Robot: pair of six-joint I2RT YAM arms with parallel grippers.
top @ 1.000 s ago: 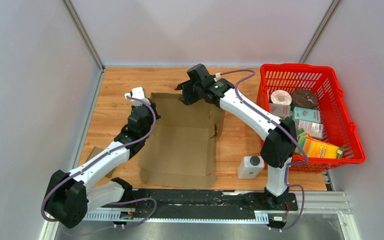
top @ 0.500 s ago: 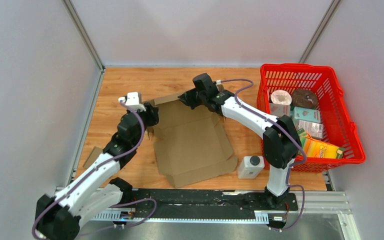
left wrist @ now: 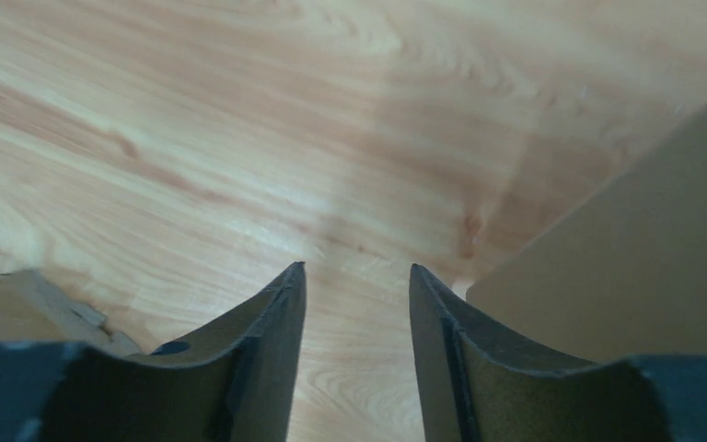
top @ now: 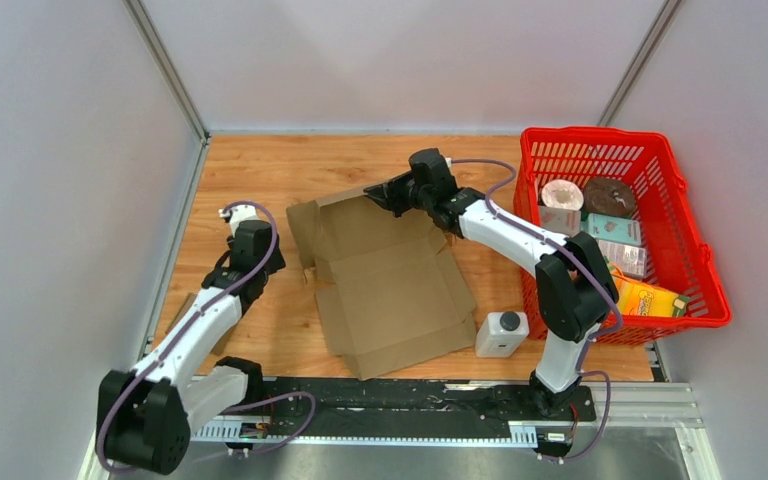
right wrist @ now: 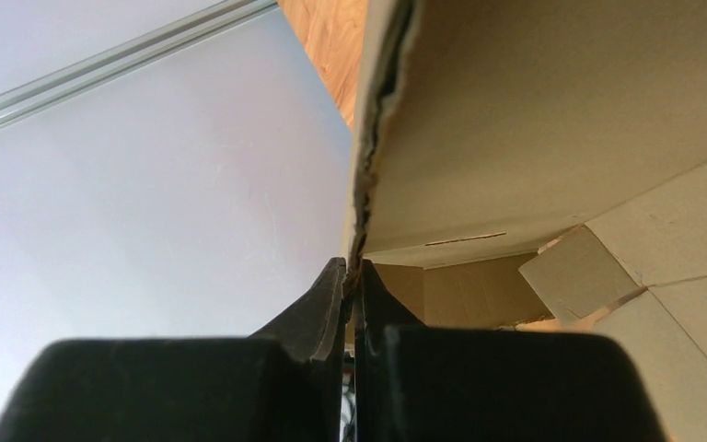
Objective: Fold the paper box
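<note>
My left gripper should turn back to the box and pinch the far flap's corner (top: 302,213), because that corner sticks out loose, away from my right gripper's pinch.
The paper box (top: 390,285) is a brown cardboard blank lying mostly flat in the middle of the wooden table, its far flap raised. My right gripper (top: 382,192) is shut on that far flap's edge. In the right wrist view the fingers (right wrist: 353,273) pinch the torn cardboard edge, and the box's inner panels (right wrist: 552,110) spread out to the right. My left gripper (top: 270,258) hovers just left of the box, open and holding nothing. In the left wrist view bare wood lies between its fingertips (left wrist: 357,272), and a box flap (left wrist: 644,267) sits at the right.
A red basket (top: 705,262) filled with packaged goods stands at the right. A white bottle with a black cap (top: 501,333) lies by the box's near right corner. A loose cardboard scrap (top: 182,308) lies near the left wall. Grey walls close in the table.
My left gripper opened, let go of the box's left flap and drew back to the left. My right gripper shut on the far flap, and the box shifted right and turned.
</note>
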